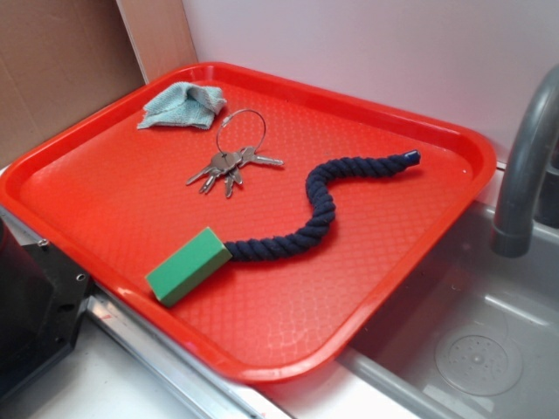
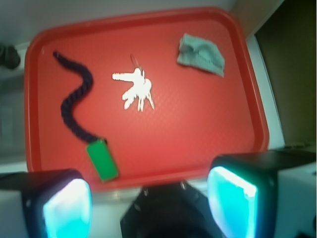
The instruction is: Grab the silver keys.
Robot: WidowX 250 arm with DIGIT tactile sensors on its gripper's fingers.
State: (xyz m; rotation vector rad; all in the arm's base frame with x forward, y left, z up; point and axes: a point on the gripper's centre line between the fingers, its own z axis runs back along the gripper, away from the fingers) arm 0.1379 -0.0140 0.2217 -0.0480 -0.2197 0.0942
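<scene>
My gripper will bring the whole bunch of keys up together when it lifts the bunch, because the silver keys (image 1: 229, 166) fan out from a shared thin wire ring (image 1: 244, 111).
The silver keys (image 1: 229, 166) lie fanned out on a thin wire ring near the back middle of the red tray (image 1: 105, 166). In the wrist view the keys (image 2: 136, 90) glare white at the tray's centre (image 2: 208, 129). My gripper (image 2: 148, 198) hangs high above the tray's near edge, well short of the keys. Its two cyan-lit pads (image 2: 233, 203) stand wide apart with nothing between them. The gripper itself does not show in the exterior view.
A dark blue rope (image 1: 306, 218) snakes across the tray, ending at a green block (image 1: 188, 264). A light blue cloth (image 1: 183, 105) lies at the back corner. A sink (image 1: 472, 349) with a grey faucet (image 1: 524, 175) lies to the right. The black robot base (image 1: 35, 297) is front left.
</scene>
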